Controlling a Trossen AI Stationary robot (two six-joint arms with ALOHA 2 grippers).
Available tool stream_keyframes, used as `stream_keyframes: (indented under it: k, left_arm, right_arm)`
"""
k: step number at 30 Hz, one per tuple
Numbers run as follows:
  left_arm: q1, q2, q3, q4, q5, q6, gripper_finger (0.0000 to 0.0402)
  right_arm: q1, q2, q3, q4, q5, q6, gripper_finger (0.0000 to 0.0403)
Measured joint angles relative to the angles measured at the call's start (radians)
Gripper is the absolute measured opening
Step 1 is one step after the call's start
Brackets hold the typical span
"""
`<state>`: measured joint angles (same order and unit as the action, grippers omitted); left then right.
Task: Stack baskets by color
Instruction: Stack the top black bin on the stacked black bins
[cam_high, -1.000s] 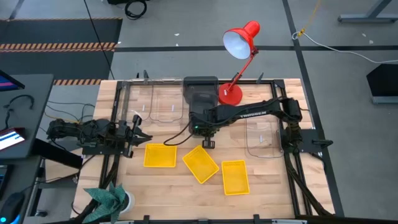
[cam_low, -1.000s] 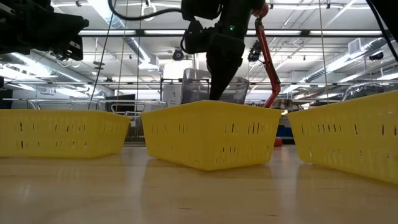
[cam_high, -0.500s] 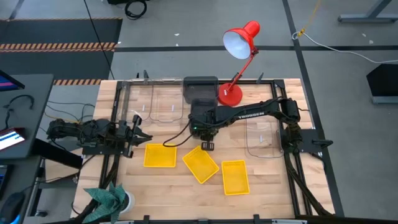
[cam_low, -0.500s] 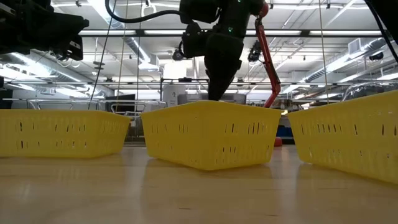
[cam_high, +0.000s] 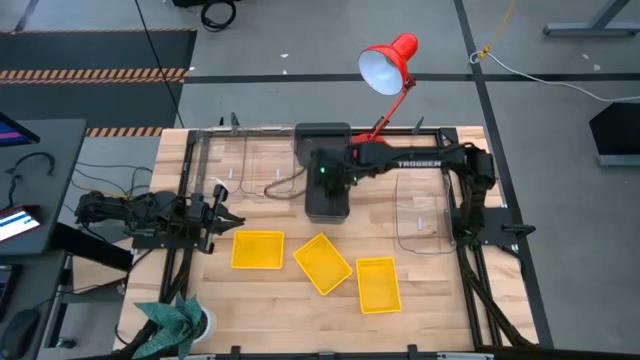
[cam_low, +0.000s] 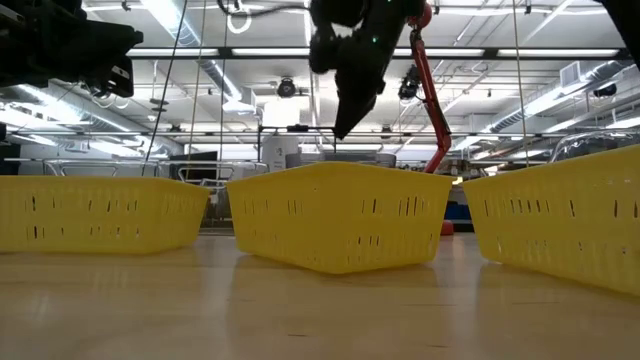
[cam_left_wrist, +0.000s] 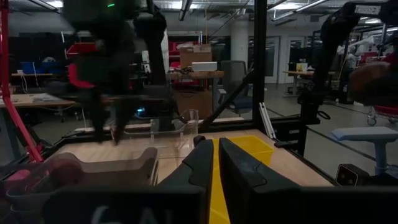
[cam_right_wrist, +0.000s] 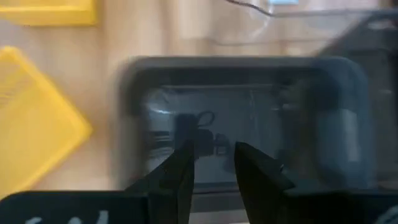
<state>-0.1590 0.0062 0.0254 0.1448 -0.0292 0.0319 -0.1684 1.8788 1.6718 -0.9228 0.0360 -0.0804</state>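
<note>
I expect the other grey basket (cam_high: 320, 138) to nest down inside the nearer grey basket when I lower it, because the nearer one stands open over an empty hollow (cam_high: 327, 203).
Three yellow baskets lie flat on the table's near half, at the left (cam_high: 258, 250), in the middle (cam_high: 322, 264) and at the right (cam_high: 378, 284). A dark grey basket (cam_high: 328, 208) rests on its bottom at mid-table, and another grey basket (cam_high: 322, 135) sits behind it. My right gripper (cam_right_wrist: 212, 155) hovers open above the nearer grey basket (cam_right_wrist: 242, 65), pointing steeply down and touching nothing. At the table's left edge my left gripper (cam_high: 228, 213) waits level, its fingers nearly together with nothing between them.
Clear baskets (cam_high: 420, 215) stand at the back left (cam_high: 262, 165) and by the right arm's base. A red desk lamp (cam_high: 385, 65) has its foot (cam_high: 368, 152) at the far edge, right of the grey baskets. Bare wood lies near the front edge.
My right gripper has risen from behind the middle yellow basket and swung toward the table's far edge, now above the grey basket. The yellow baskets stay where they were.
</note>
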Motion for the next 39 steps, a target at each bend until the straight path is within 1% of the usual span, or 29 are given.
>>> stream_keyframes:
  k: [4, 7, 11, 14, 16, 19, 22, 24, 31, 35, 39]
  left_arm:
    - [0.0, 0.0, 0.0, 0.0, 0.0, 0.0, 0.0035]
    - [0.0, 0.0, 0.0, 0.0, 0.0, 0.0, 0.0032]
    - [0.0, 0.0, 0.0, 0.0, 0.0, 0.0, 0.0028]
    - [0.0, 0.0, 0.0, 0.0, 0.0, 0.0, 0.003]
    - [0.0, 0.0, 0.0, 0.0, 0.0, 0.0, 0.0033]
    - [0.0, 0.0, 0.0, 0.004, 0.0, 0.0, 0.0036]
    - [0.0, 0.0, 0.001, 0.001, 0.0, 0.0, 0.0033]
    - [0.0, 0.0, 0.001, 0.0, 0.0, 0.0, 0.003]
    - [0.0, 0.0, 0.001, -0.001, 0.0, 0.0, 0.0027]
    - [0.0, 0.0, 0.001, -0.001, 0.0, 0.0, 0.0032]
    - [0.0, 0.0, 0.001, -0.001, 0.0, 0.0, 0.0035]
  right_arm:
    - [-0.086, 0.002, -0.011, 0.035, 0.0, -0.043, 0.012]
    - [-0.14, 0.003, 0.009, 0.048, 0.006, -0.065, 0.0119]
    - [-0.185, 0.021, 0.06, 0.068, 0.038, -0.086, 0.0114]
    - [-0.204, 0.049, 0.083, 0.066, 0.055, -0.154, 0.0109]
    - [-0.222, 0.059, 0.083, 0.017, 0.103, -0.209, 0.0107]
    - [-0.262, 0.063, 0.083, -0.073, 0.133, -0.296, 0.0104]
    - [-0.292, 0.063, 0.082, -0.126, 0.16, -0.425, 0.0104]
    - [-0.305, 0.063, 0.082, -0.157, 0.154, -0.532, 0.0104]
    - [-0.32, 0.066, 0.032, -0.16, 0.146, -0.984, 0.0104]
    - [-0.309, 0.066, 0.017, -0.159, 0.15, -1.122, 0.0107]
    - [-0.302, 0.066, 0.016, -0.135, 0.136, -1.215, 0.0118]
